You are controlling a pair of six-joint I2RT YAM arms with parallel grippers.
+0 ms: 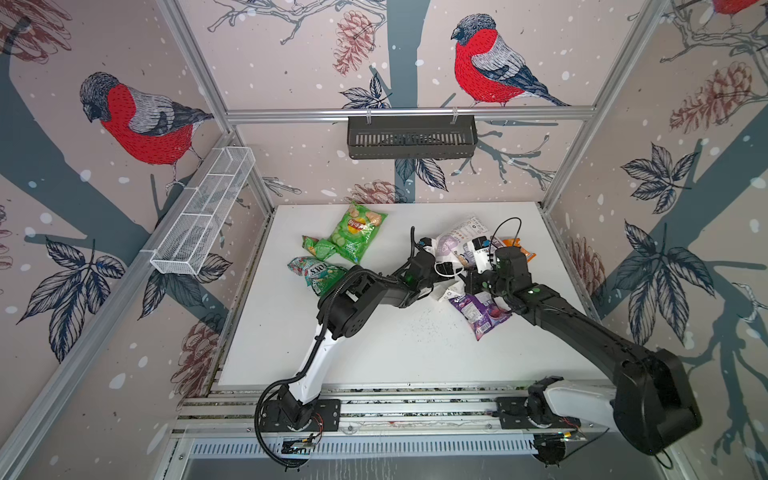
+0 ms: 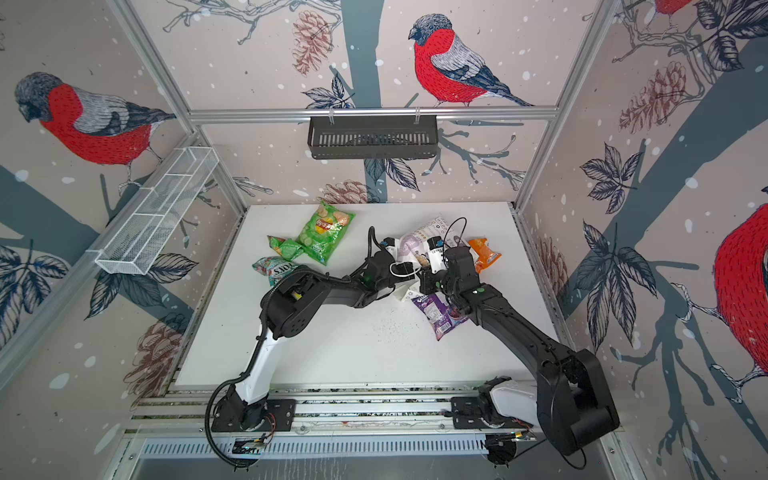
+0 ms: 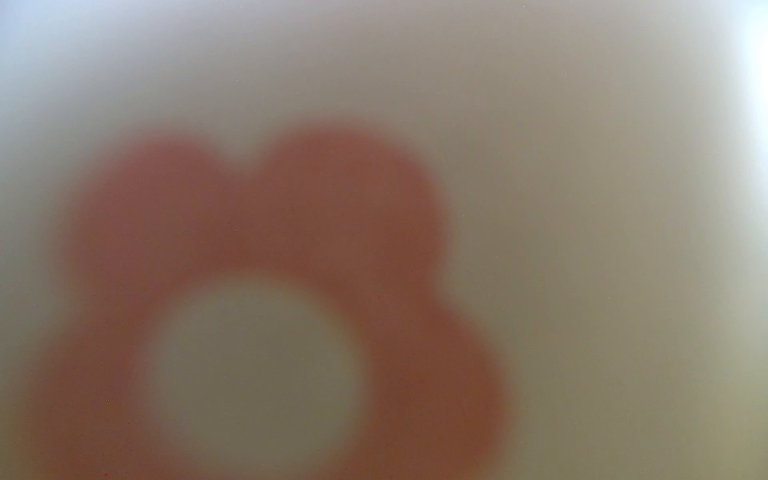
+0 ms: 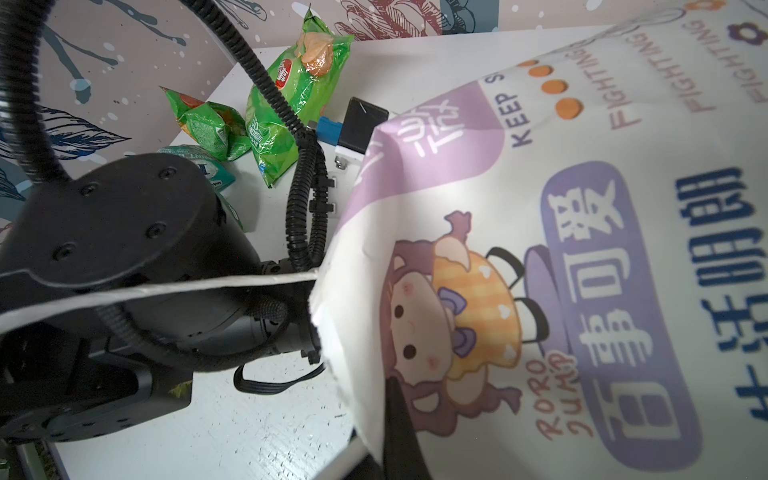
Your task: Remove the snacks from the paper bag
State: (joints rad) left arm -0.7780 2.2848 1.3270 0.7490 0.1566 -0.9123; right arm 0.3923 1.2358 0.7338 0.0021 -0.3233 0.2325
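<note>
I should keep reaching through the paper bag's opening (image 4: 314, 308) with my left gripper until it closes on a snack, while my right gripper holds the paper bag's edge (image 4: 344, 388) open.
The paper bag (image 1: 461, 237) (image 2: 419, 237) lies crumpled at the back right of the table, printed with a cartoon child (image 4: 449, 316) and purple panels. My right gripper (image 4: 386, 419) (image 1: 476, 284) is shut on its paper edge. My left gripper (image 1: 442, 269) reaches into the bag's mouth with its jaws hidden. The left wrist view shows only blurred paper with a red flower print (image 3: 291, 232). Outside the bag lie snacks. To the left are a large green chip bag (image 1: 357, 230) (image 4: 286, 104), a small green packet (image 1: 318, 247) and a teal FOX'S packet (image 1: 316, 272). A purple packet (image 1: 482, 313) and an orange packet (image 1: 519, 247) flank the right gripper.
A white wire basket (image 1: 203, 216) hangs on the left wall and a black basket (image 1: 411, 137) on the back rail. Both arms cross the white table (image 1: 374, 353) from the aluminium rails (image 1: 415, 401) at its front edge. A white cord handle (image 1: 446, 270) loops over the left gripper.
</note>
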